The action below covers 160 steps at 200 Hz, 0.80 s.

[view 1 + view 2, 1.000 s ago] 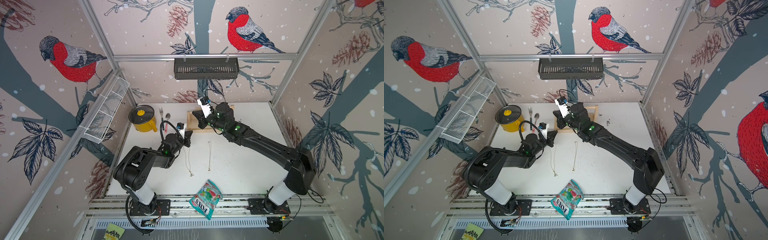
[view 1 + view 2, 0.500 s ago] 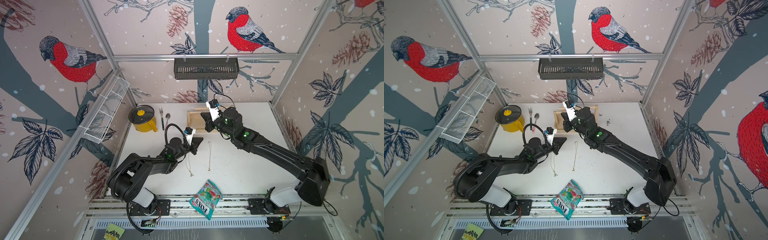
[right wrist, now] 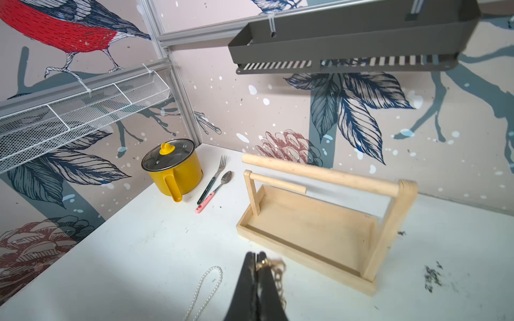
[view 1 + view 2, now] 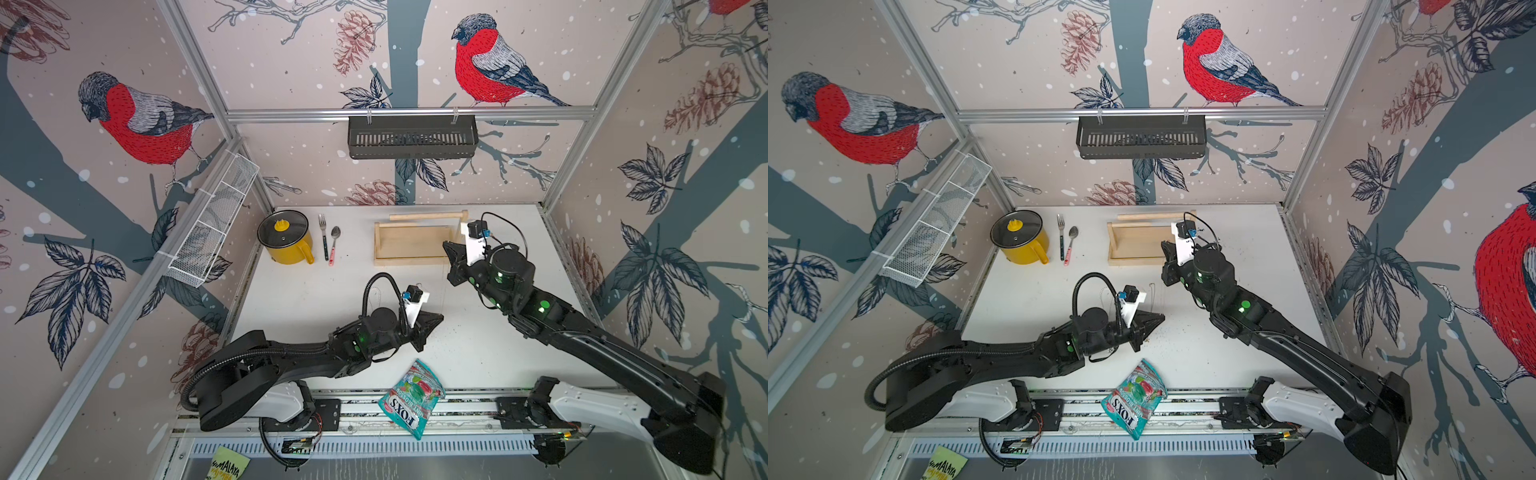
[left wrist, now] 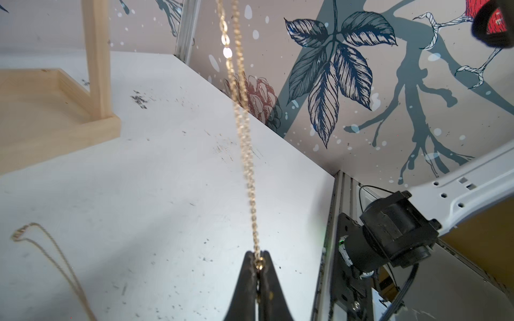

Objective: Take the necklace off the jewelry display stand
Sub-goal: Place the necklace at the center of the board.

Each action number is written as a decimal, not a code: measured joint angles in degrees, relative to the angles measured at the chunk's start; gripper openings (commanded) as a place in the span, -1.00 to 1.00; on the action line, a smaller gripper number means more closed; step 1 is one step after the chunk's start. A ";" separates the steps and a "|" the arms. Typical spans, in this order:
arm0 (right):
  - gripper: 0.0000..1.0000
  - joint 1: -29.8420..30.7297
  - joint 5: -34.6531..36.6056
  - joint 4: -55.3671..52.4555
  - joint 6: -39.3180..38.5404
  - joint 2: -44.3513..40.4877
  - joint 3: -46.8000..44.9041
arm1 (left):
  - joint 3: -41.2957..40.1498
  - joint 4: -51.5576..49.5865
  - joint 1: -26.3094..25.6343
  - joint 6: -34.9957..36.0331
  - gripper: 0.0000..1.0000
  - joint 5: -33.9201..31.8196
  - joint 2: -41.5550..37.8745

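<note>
The gold chain necklace is stretched between both grippers, clear of the stand, so my right gripper should keep lowering it until its end touches the open tabletop.
The light-wood jewelry display stand stands at the back of the table, and nothing hangs on its dowel bar. A gold chain necklace stretches in the air between my two grippers, clear of the stand. In both top views my left gripper is at mid-table; the wrist view shows this gripper shut on one end of the chain. Just in front of the stand's right end, my right gripper is shut on the other end of the necklace.
A pearl strand and a thin gold chain lie on the table. A yellow lidded pot, a fork and a spoon are at the back left. A FOXS candy bag lies at the front edge.
Both grippers have moved right and toward the front, away from the stand. The gold necklace has come off the dowel bar and now hangs between them.
</note>
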 measured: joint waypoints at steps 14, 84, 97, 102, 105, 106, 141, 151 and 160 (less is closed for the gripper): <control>-1.00 0.00 0.61 -2.12 1.49 -2.80 -2.19 | 0.33 0.22 -2.49 -2.51 -1.00 -1.95 2.43; -1.00 -0.81 2.19 -10.29 7.34 -10.47 -12.35 | 2.86 3.65 -14.91 -13.07 -1.00 -8.85 13.16; -1.00 -1.11 2.14 -10.62 7.52 -10.43 -13.73 | 2.84 4.42 -16.28 -15.15 -1.00 -9.62 14.16; -1.00 -1.33 2.12 -10.51 7.63 -10.34 -14.34 | 2.80 4.68 -16.65 -16.00 -1.00 -10.34 14.45; -1.00 -1.49 2.12 -10.47 7.76 -10.32 -14.62 | 2.78 4.72 -16.81 -16.39 -1.00 -10.40 14.58; -1.00 -1.51 2.12 -10.47 7.80 -10.27 -14.69 | 2.78 4.74 -16.87 -16.59 -1.00 -10.40 14.69; -1.00 -4.66 0.61 -9.03 9.01 -7.63 -17.55 | 4.22 5.97 -17.88 -20.33 -1.00 -11.58 18.45; -1.00 -5.84 -0.28 -8.26 9.01 -6.56 -18.03 | 5.20 6.27 -17.90 -21.09 -1.00 -11.58 19.87; -1.00 -6.93 -1.16 -7.43 8.98 -5.62 -18.49 | 5.90 6.73 -17.90 -22.01 -1.00 -11.76 21.11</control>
